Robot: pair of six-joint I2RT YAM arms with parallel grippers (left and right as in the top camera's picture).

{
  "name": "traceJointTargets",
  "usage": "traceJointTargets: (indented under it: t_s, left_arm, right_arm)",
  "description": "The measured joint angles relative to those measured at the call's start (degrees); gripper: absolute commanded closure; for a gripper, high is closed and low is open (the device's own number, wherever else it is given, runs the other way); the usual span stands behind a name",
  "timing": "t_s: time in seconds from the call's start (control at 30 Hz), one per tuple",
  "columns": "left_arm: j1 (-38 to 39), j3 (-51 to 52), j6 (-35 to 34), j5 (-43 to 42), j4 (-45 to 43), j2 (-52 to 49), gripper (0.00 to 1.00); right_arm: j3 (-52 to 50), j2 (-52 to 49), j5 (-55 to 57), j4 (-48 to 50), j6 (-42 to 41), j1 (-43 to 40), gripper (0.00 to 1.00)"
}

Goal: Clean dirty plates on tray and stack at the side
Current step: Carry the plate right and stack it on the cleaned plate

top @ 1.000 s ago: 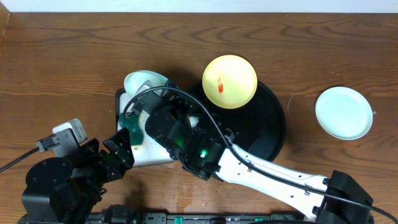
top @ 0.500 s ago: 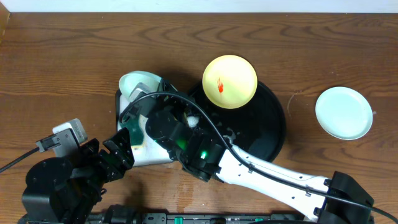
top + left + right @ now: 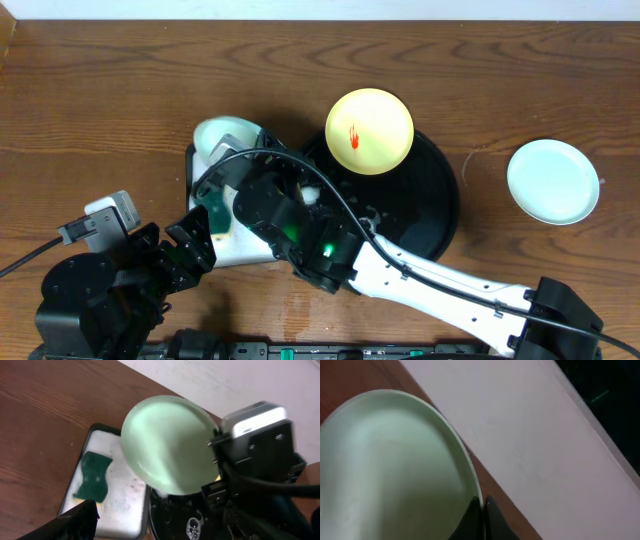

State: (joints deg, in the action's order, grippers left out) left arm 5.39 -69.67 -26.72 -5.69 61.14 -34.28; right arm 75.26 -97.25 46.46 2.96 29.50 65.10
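The held plate's side [image 3: 167,442] is clean and the mint plate at the side [image 3: 553,182] is uncovered, so the robot's right gripper should keep going to that stack and let go there.
My right gripper [image 3: 483,510] is shut on the rim of a pale mint plate [image 3: 390,470] and holds it tilted above the far end of the small white tray; the plate also shows from overhead [image 3: 222,135] and in the left wrist view [image 3: 167,445]. Its face looks clean. A yellow plate [image 3: 369,131] with a red smear rests on the back rim of the black tray [image 3: 430,205]. Another mint plate [image 3: 553,181] lies on the table at the right. My left gripper [image 3: 195,242] is open and empty at the white tray's near left corner.
The small white tray [image 3: 250,250] holds foam and a green sponge [image 3: 92,475]. Suds lie on the black tray [image 3: 190,522] under my right arm [image 3: 400,270], which crosses from the bottom right. A pale wall lies beyond the table's far edge.
The right gripper has carried the mint plate slightly left, away from the black tray. The left arm, yellow plate and right-hand mint plate have not moved.
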Motion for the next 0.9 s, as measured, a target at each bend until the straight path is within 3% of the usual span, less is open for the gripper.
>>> traceJointTargets:
  t_s: [0.17,0.37,0.47,0.63,0.9]
  left_arm:
    - [0.0,-0.02,0.0,0.0,-0.02,0.0,0.19]
    - [0.0,-0.13,0.0,0.0,0.02,-0.02,0.19]
    - [0.0,-0.15,0.0,0.0,-0.02,-0.02,0.19]
    - [0.0,-0.22,0.0,0.0,0.0,-0.02,0.19]
    - [0.0,-0.22,0.0,0.0,0.0,-0.02,0.19]
  right_arm:
    - [0.11,0.39,-0.96,-9.94,-10.16,-1.25,0.99]
    - [0.04,1.33,-13.92,-27.58,-35.34,-9.51,0.99]
    - [-0.07,4.0,-26.71,-32.41,-44.96,-18.21,0.99]
    - [-0.04,11.32,-43.45,-38.75,-52.13,-35.3,0.99]
    - [0.07,14.69,-52.98,-52.17,-55.95,-64.17,0.99]
